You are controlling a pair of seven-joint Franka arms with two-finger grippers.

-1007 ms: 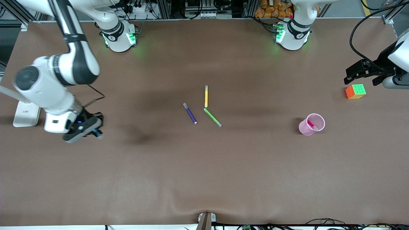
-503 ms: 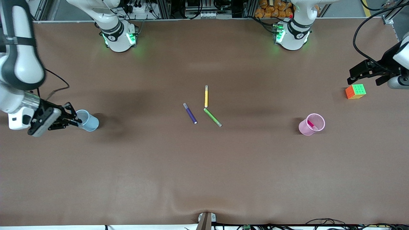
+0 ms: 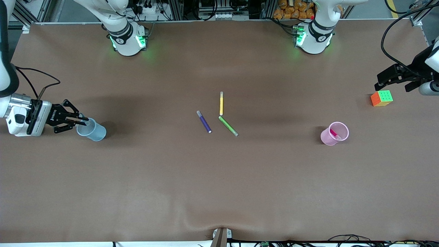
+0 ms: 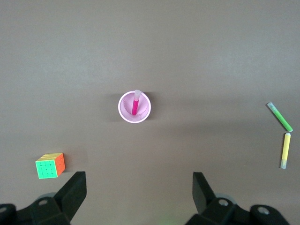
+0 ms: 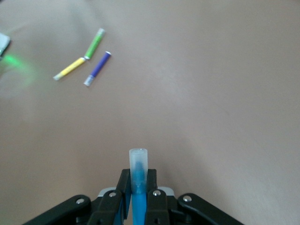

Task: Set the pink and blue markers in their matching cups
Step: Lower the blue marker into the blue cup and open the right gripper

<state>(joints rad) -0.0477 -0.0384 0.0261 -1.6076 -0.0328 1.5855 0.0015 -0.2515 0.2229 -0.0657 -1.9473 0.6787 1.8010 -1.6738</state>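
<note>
My right gripper is holding the blue marker near its greyish end [image 5: 138, 157] at the pale blue cup's rim [image 3: 87, 127]. It should keep guiding the marker in and let go of it there.
The pale blue cup [image 3: 92, 130] stands toward the right arm's end of the table. My right gripper [image 3: 83, 120] lies level beside its rim and is shut on the blue marker [image 5: 138, 164], whose greyish end sticks out past the fingers [image 5: 152, 180]. The cup does not show in the right wrist view. The pale pink cup [image 3: 334, 134] stands toward the left arm's end with the pink marker [image 3: 334, 132] leaning inside it. Both show in the left wrist view, the cup [image 4: 123, 111] and the marker [image 4: 135, 106]. My left gripper [image 3: 380, 82] waits open and empty over the table beside the cube; its jaws [image 4: 138, 183] stand wide apart.
A purple marker [image 3: 204, 121], a yellow marker [image 3: 221, 103] and a green marker [image 3: 228, 126] lie together mid-table. A colour cube [image 3: 381, 98] sits near the left arm's end of the table, farther from the front camera than the pink cup.
My right arm has swung off the blue cup toward the right arm's end of the table, uncovering the cup, and the gripper now lies level at its rim. The left gripper shifted slightly.
</note>
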